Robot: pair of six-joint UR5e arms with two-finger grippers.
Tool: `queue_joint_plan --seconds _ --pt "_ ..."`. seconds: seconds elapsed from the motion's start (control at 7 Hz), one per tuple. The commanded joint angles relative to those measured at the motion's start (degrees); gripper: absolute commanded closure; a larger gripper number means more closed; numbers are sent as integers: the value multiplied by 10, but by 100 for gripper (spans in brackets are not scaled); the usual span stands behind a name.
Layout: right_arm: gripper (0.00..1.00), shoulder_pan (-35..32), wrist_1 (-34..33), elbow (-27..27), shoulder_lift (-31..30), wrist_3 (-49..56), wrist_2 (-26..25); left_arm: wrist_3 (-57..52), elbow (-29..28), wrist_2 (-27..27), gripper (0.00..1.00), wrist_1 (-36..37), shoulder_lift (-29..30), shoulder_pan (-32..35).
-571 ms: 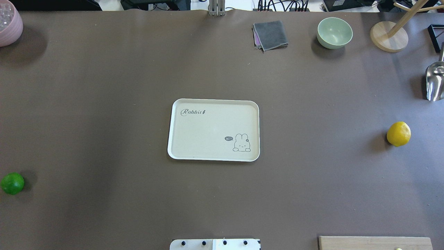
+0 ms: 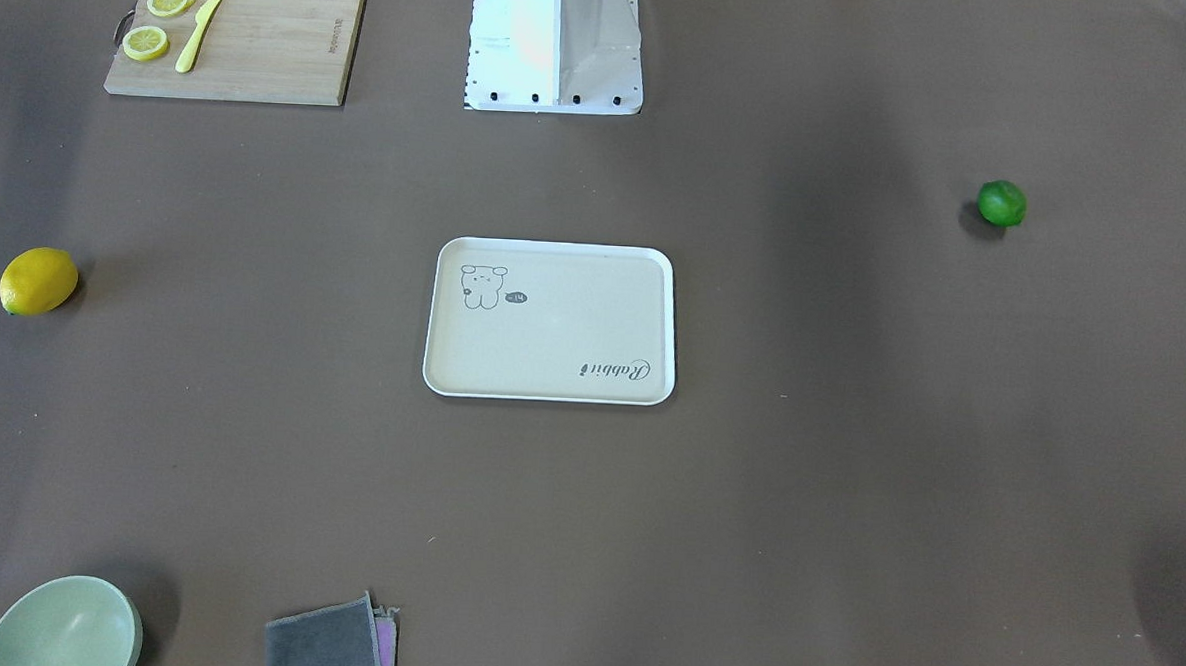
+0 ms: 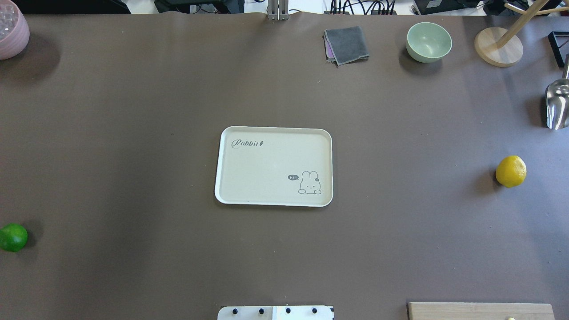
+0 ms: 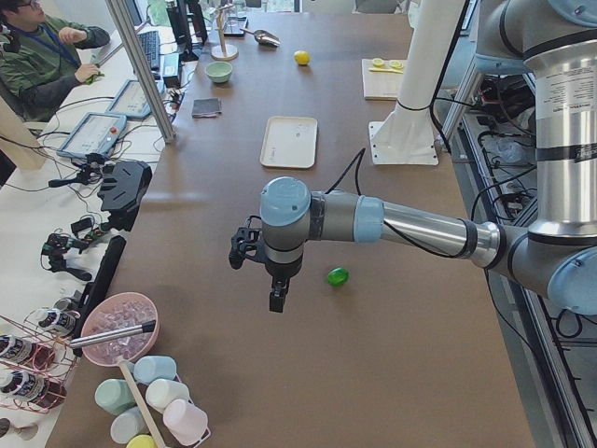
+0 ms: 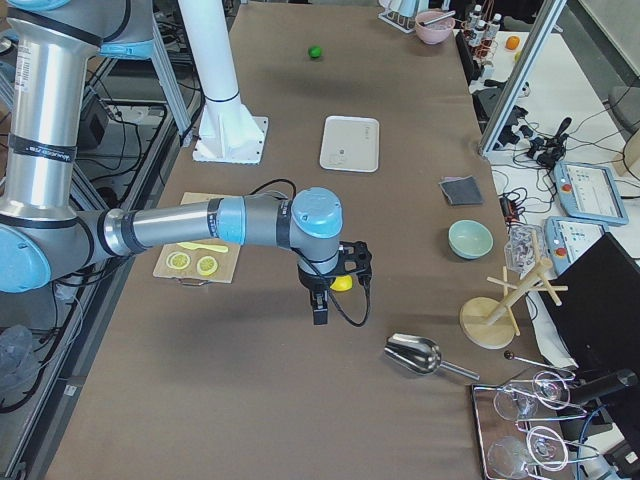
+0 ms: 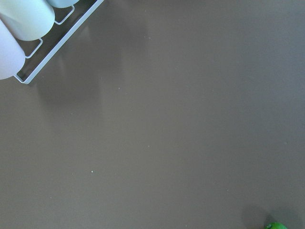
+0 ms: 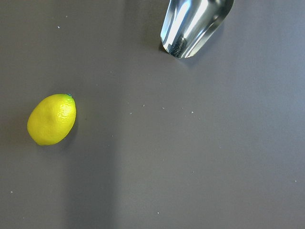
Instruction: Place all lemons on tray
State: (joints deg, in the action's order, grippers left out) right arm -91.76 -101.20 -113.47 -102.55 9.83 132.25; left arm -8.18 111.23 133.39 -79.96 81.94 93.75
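Note:
The robot's left gripper hangs out past the green lemon (image 4: 338,276), so it should tilt, pull back and come down over the green lemon (image 2: 1001,203).
The cream tray (image 3: 266,164) with the rabbit drawing lies mid-table with nothing on it. The yellow lemon (image 3: 510,171) rests on the table far to its right and also shows in the right wrist view (image 7: 51,119). The green lemon (image 3: 13,237) rests at the left edge of the overhead view; only its top shows in the left wrist view (image 6: 276,226). My left gripper (image 4: 246,248) hovers above the table beside the green lemon (image 4: 338,276). My right gripper (image 5: 352,262) hovers above the table beside the yellow lemon (image 5: 343,284). I cannot tell whether either is open or shut.
A wooden cutting board (image 2: 265,48) with lemon slices and a yellow knife lies near the robot base (image 2: 556,41). A green bowl (image 3: 428,42), a grey cloth (image 3: 346,44), a wooden stand (image 3: 498,46), a metal scoop (image 3: 558,104) and a pink bowl (image 3: 11,31) line the table's far side.
The green lemon has shifted slightly toward the left edge of the overhead view. The tray and the yellow lemon have not moved.

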Motion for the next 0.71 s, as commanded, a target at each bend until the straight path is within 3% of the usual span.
queue_joint_plan --seconds 0.0,0.14,0.43,0.57 --pt "0 -4 1 -38 9 -8 -1 4 13 3 2 -10 22 -1" --pt "0 -17 1 -45 33 -32 -2 4 19 4 2 -33 37 -1" --pt "0 -54 0 -39 35 -67 50 5 -27 16 2 -194 29 0" --pt "0 -74 4 -44 30 -56 53 5 -46 64 2 -256 17 1"
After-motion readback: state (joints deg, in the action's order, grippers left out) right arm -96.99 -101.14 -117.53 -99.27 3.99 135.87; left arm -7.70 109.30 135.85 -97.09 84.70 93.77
